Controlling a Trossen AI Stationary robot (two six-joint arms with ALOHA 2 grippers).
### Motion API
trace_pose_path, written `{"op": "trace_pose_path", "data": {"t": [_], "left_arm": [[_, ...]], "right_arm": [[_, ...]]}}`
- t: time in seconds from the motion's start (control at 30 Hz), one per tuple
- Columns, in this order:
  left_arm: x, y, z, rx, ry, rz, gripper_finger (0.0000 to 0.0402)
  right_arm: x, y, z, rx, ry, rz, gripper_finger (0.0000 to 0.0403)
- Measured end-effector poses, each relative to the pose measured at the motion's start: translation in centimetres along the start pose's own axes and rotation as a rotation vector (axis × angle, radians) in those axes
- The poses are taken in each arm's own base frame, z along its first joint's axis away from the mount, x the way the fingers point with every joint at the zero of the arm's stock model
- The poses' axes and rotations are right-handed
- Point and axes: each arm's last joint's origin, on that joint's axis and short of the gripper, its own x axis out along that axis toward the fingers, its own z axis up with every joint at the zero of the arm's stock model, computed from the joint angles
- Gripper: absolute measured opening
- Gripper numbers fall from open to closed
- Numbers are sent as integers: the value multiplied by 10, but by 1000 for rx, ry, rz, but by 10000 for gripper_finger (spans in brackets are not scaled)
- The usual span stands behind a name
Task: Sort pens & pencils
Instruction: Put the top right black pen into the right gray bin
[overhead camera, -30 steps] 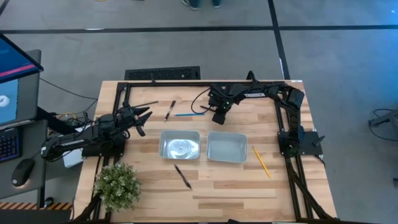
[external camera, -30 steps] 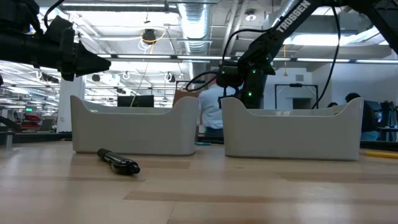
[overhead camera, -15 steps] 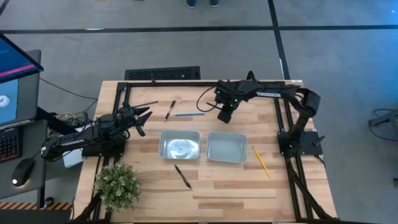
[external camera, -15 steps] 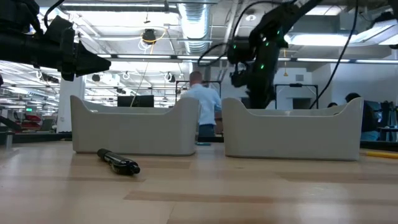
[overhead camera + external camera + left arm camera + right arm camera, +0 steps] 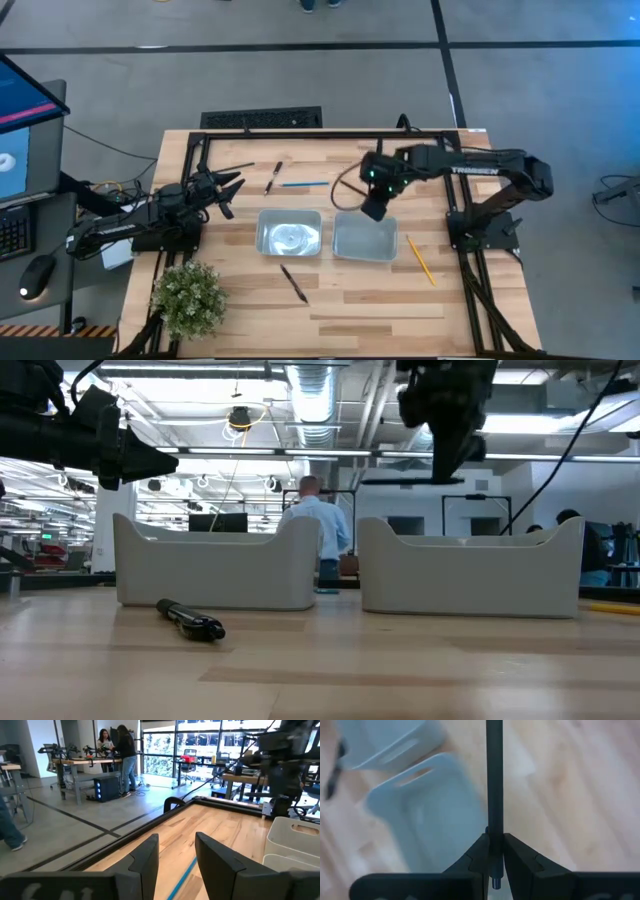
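The dark pen (image 5: 405,481) is level above the tray's rim, so I carry on with my right gripper into the empty tray (image 5: 365,238) beside the yellow pencil and let go there.
My right gripper (image 5: 372,209) hangs over the far rim of the right tray (image 5: 364,238), shut on a dark pen (image 5: 494,780). The low view shows that pen (image 5: 405,480) lying level, above the tray (image 5: 470,575). My left gripper (image 5: 232,188) waits open near the table's left edge. One pen (image 5: 294,284) lies flat in front of the left tray (image 5: 290,233). Another pen (image 5: 271,178) and the light blue pencil (image 5: 304,184) lie beyond the trays. The yellow pencil (image 5: 420,260) lies right of the right tray. My right gripper pinches the dark pen between its two fingers (image 5: 481,851) near one end (image 5: 494,832). A short stub with a metal tip (image 5: 495,882) sticks out behind them. The fingers come from above, pointing down, across the pen. The pen is level and lifted clear of the tray.
A potted plant (image 5: 188,297) stands at the near left corner. A thin dark stick (image 5: 238,167) lies at the far left. Black frame rails run along the far (image 5: 330,133) and right edges. The near half of the table is mostly bare wood (image 5: 380,300).
My right gripper has carried the dark pen from the far part of the table, by the blue pencil's right end, toward the near edge and a little right. It has risen, and now hangs over the right tray's far rim. The left arm has kept still.
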Motion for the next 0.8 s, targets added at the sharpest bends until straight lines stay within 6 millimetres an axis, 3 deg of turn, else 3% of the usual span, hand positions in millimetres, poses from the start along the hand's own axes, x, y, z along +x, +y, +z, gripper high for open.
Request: {"op": "trace_pose_path", "data": {"t": [0.17,0.37,0.8], "left_arm": [[0,0,0,0,0,1,119],[0,0,0,0,0,1,119],[0,0,0,-44,0,1,119]], "right_arm": [[10,37,-16,-37,51,22,71],[45,63,-38,-40,109,-11,71],[109,56,-54,0,252,-113,68]]}}
